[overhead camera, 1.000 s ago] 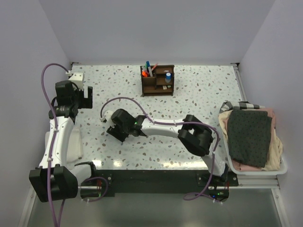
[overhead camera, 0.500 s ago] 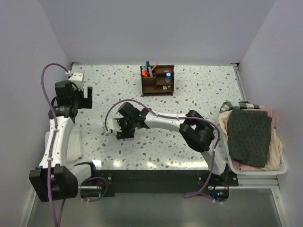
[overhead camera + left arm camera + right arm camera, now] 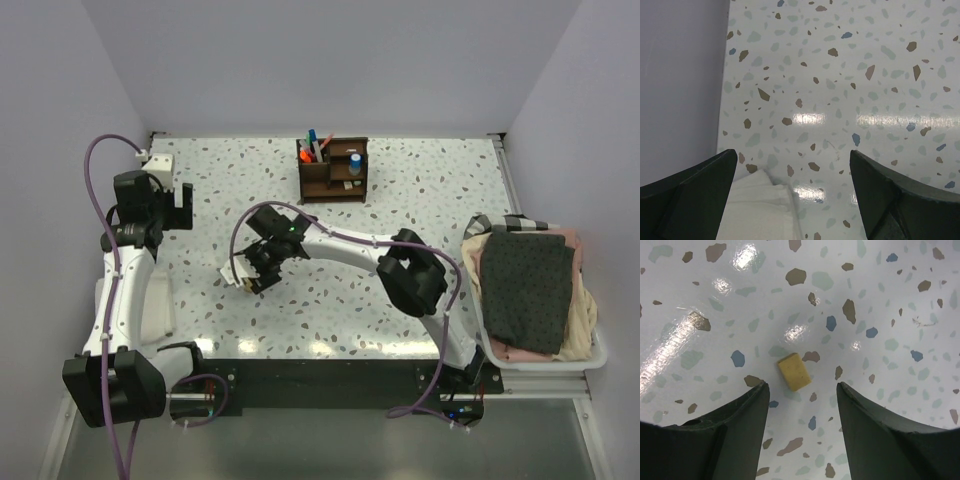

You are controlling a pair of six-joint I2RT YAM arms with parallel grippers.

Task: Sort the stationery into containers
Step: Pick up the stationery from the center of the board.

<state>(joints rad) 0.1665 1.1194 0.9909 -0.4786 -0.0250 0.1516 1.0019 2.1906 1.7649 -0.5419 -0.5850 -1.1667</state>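
Note:
My right gripper's open fingers are crooked to the tan eraser [image 3: 794,372], so next I turn that gripper and lower it around the eraser's long sides [image 3: 804,368] before I close it.
A small tan eraser [image 3: 794,371] lies flat on the speckled table, just ahead of my right gripper [image 3: 801,389]. That gripper is open, its dark fingers apart on either side below the eraser, touching nothing. In the top view the right gripper [image 3: 250,276] points down at mid-left of the table. The dark brown organizer [image 3: 333,172] stands at the back; pens, an orange marker [image 3: 305,154] and a blue-capped piece [image 3: 355,160] stand in it. My left gripper [image 3: 186,208] hovers near the left wall, wide open and empty [image 3: 793,155].
A white folded cloth [image 3: 760,210] lies under the left gripper, next to the left wall [image 3: 680,85]. At the right edge a white basket [image 3: 545,362] holds a pile of dark and pink cloths [image 3: 528,285]. Purple cables loop off both arms.
The right wrist has swung round and the gripper now points down over the eraser. The left arm has stayed still.

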